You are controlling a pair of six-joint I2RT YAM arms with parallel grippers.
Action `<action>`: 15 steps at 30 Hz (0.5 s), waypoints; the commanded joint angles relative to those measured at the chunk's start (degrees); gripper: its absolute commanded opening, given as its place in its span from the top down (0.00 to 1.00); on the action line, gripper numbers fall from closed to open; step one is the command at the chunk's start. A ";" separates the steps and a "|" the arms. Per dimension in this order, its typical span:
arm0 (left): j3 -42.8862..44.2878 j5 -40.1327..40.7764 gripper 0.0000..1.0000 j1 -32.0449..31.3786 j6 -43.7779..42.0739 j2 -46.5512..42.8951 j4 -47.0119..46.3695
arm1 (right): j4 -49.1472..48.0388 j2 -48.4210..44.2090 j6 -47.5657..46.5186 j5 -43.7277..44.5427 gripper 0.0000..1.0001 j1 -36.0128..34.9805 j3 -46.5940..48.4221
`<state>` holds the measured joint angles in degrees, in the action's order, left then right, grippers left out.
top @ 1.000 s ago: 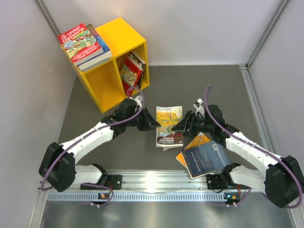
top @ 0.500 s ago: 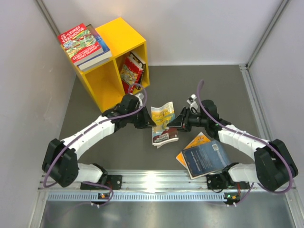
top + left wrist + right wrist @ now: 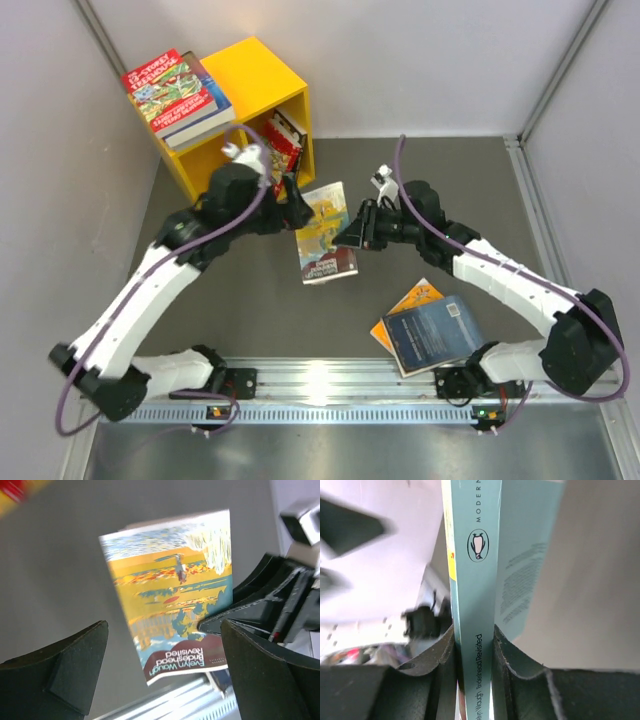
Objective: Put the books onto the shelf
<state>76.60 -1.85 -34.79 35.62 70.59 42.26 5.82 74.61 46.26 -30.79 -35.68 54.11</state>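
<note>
The robot's right gripper pinches the book's teal spine point(image 3: 478, 587) and leaves the book's page edge free, so it should go on carrying the book into the empty compartment point(image 3: 206, 160) until the book sits inside.
My right gripper point(image 3: 352, 233) is shut on the spine edge of a yellow and teal book, "Brideshead Revisited" point(image 3: 324, 235), and holds it above the grey table. The right wrist view shows the teal spine point(image 3: 475, 580) pinched between both pads point(image 3: 473, 650). My left gripper point(image 3: 292, 200) hangs open just left of that book, touching nothing; the cover point(image 3: 175, 590) lies beyond its spread fingers point(image 3: 165, 665). Behind it stands the yellow shelf point(image 3: 240, 130), with books point(image 3: 280, 145) in its right compartment and a stack of books point(image 3: 178, 92) on top.
A dark blue book point(image 3: 435, 333) lies over an orange book point(image 3: 412, 298) on the table near the right arm's base. Grey walls close in the table at left, back and right. A metal rail point(image 3: 330, 385) runs along the near edge.
My left gripper let go of the book, opened wide and rose back toward the shelf. The right gripper closed on the book and carried it up and to the left.
</note>
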 commanded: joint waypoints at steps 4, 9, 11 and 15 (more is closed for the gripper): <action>7.43 28.36 0.01 -0.11 -5.20 -16.69 12.76 | -11.09 3.07 -5.48 17.41 1.00 -7.63 12.84; 4.62 32.87 0.01 -0.11 -7.14 -27.77 15.65 | -14.78 17.48 -6.27 20.32 1.00 -13.96 23.22; 4.61 33.57 0.01 -0.11 -6.70 -31.02 18.02 | -15.32 23.09 -6.79 22.51 1.00 -15.29 28.84; 4.79 37.25 0.01 -0.11 -4.95 -34.98 22.84 | -16.02 31.20 -7.76 26.47 1.00 -17.84 37.72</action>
<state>82.19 30.09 -34.85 30.68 36.95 58.85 -1.30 103.53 40.42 -8.93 -51.59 83.66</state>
